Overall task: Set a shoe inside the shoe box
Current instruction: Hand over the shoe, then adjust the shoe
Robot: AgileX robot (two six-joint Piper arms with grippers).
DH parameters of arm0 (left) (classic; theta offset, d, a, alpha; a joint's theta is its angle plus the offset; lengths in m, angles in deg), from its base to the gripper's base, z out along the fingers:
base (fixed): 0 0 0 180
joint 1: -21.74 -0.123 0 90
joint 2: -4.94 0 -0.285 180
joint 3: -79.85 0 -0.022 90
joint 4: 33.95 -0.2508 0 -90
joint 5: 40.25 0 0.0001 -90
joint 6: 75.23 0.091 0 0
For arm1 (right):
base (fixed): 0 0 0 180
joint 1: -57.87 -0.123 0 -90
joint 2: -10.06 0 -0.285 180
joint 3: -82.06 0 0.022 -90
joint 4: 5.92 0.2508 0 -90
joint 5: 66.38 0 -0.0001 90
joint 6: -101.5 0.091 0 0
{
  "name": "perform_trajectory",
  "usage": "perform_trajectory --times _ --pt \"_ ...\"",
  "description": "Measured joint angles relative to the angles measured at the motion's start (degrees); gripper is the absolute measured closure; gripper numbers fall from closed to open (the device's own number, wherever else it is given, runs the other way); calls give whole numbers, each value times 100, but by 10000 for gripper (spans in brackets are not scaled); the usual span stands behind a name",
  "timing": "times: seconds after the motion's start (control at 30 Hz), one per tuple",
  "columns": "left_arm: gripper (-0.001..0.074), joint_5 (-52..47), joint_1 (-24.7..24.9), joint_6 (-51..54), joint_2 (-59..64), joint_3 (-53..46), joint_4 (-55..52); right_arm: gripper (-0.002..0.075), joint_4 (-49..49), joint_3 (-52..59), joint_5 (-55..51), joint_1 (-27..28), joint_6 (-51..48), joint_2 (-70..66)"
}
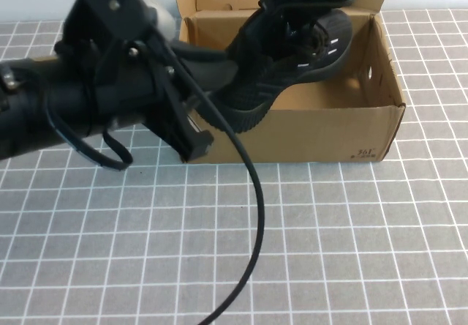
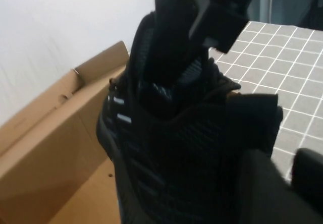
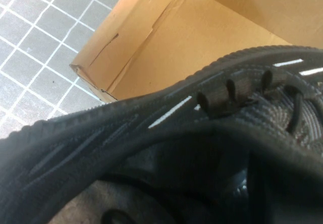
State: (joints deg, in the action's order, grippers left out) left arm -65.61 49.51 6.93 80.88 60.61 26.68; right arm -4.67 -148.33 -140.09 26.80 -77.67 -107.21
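My left gripper should take hold of the shoe's lower end (image 1: 240, 117) and level it along the box before lowering, because the shoe slants across the box (image 1: 287, 75) in my right gripper.
The black knit shoe (image 1: 292, 69) hangs tilted, heel down, over the open brown shoe box (image 1: 307, 131). My right gripper (image 1: 307, 25) comes from above and is shut on the shoe's collar; in the right wrist view (image 3: 242, 178) it is buried in the shoe (image 3: 151, 133), with the box (image 3: 151, 47) below. My left gripper (image 1: 219, 65) reaches in beside the shoe's lower end. In the left wrist view its fingers (image 2: 262, 193) stand slightly apart with table showing between them, beside the shoe (image 2: 166, 148) and box (image 2: 45, 143).
My left arm (image 1: 88, 98) lies across the left of the table and covers the box's front left corner. Its black cable (image 1: 252, 215) loops down over the gridded mat. The box's back flaps stand up against the wall.
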Motion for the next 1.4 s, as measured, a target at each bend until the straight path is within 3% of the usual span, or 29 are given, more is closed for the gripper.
perform_trajectory --times 0.23,0.37,0.77,1.17,1.27,1.4 --pt "181 221 72 404 86 5 272 729 45 0 0 3 11 -12" --pt "88 274 72 604 266 5 659 729 50 0 0 3 11 -12" --pt "73 610 72 2184 1012 191 2063 729 179 0 0 3 -84 -12" --pt "77 771 72 2347 1885 687 2226 729 179 0 22 3 -237 -23" --pt "125 884 78 2347 2013 770 2252 729 188 0 62 13 -271 -25" --pt "307 1073 101 2360 2055 794 2252 729 188 0 90 26 -271 -35"
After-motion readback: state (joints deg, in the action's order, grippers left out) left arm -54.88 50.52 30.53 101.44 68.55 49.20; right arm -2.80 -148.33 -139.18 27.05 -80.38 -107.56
